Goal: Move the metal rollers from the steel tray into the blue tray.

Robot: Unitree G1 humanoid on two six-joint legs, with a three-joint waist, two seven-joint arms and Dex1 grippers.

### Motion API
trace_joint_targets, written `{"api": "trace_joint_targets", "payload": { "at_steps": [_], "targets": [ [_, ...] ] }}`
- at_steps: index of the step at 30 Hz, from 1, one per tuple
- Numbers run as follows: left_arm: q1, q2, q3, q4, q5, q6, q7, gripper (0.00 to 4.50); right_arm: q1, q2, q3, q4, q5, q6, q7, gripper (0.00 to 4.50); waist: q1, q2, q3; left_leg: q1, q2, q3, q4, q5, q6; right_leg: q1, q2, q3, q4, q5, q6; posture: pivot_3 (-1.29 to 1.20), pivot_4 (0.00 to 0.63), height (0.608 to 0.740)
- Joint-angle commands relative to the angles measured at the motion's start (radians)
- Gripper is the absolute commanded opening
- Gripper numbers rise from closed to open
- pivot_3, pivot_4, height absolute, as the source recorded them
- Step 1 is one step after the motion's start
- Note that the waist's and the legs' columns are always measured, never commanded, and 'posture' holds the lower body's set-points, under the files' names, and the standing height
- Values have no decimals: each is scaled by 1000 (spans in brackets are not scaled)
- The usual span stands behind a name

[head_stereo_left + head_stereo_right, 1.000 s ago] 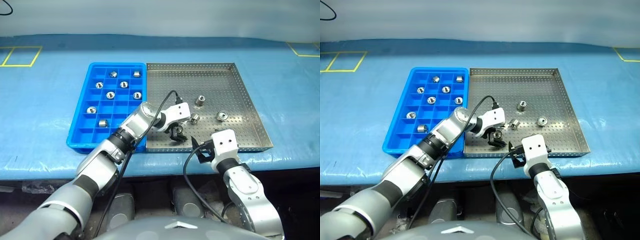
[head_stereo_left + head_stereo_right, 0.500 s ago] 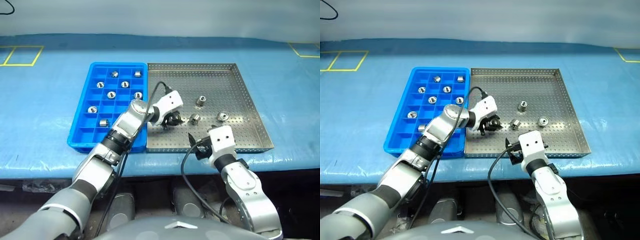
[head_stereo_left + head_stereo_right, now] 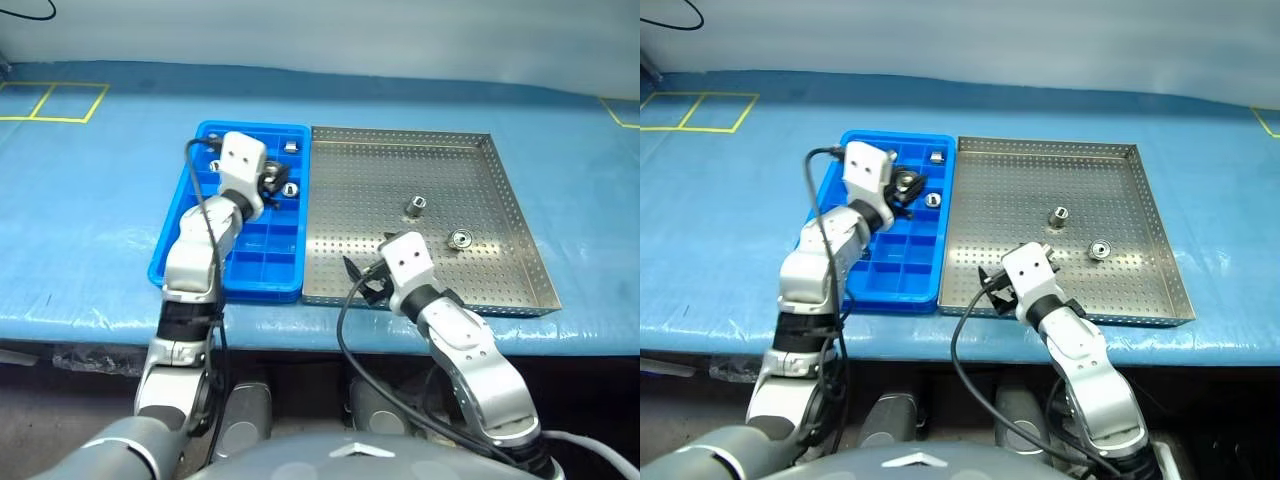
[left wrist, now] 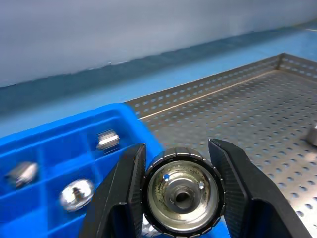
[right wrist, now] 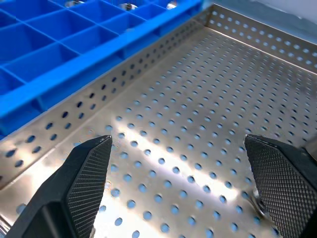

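Observation:
The held roller's open end (image 3: 904,180) faces up and the blue tray's near row (image 3: 883,283) is empty, so my left gripper should keep going toward that row and let go there.
My left gripper (image 3: 268,186) hovers over the far part of the blue tray (image 3: 240,270), shut on one metal roller (image 4: 182,193), a silver cylinder with a dark centre hole that sits between both fingers. Other rollers lie in the blue tray's compartments, among them one roller (image 3: 290,189) just right of the gripper and one roller (image 3: 292,146) at the far rim. Three rollers (image 3: 416,207) (image 3: 461,239) remain on the perforated floor of the steel tray (image 3: 400,133). My right gripper (image 3: 362,283) stands open over the steel tray's near left corner, with nothing between its fingers (image 5: 89,168).
Both trays sit side by side on a blue table cover, the steel one on the right. Yellow tape squares (image 3: 60,100) mark the far left, and more tape (image 3: 625,112) the far right. The table's front edge runs just before the trays.
My left gripper shut on a roller near the steel tray's front left, lifted it and carried it left over the blue tray. My right gripper moved a little left. The camera shifted too.

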Motion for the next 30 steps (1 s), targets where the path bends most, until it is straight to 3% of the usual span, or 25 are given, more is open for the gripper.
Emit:
{"api": "trace_joint_targets", "payload": {
  "at_steps": [1,13,26,30],
  "targets": [
    [73,-9,44,-157,10,10,98,1739,-63,5,40,28,13,-32,41,4500,20,0,0,0,0,0,0,0,0,0,0,0,0,0,0,94,150,740],
    [364,-43,68,-466,29,149,266,1739,-183,21,125,149,39,-90,140,4500,111,-1,0,0,0,-2,0,0,-1,1,0,-2,-1,-1,-2,253,150,740],
    [426,-51,3,-477,29,225,289,1739,-186,26,138,166,37,-118,167,4500,141,-1,0,-1,0,-2,0,0,-1,0,0,-3,-1,-2,-4,247,150,740],
    [401,-61,20,-466,-2,239,280,2997,-167,23,125,148,32,-113,151,4500,139,-1,0,-1,0,-2,0,0,-1,0,-1,-4,-1,-2,-4,198,150,740]
  ]
}}
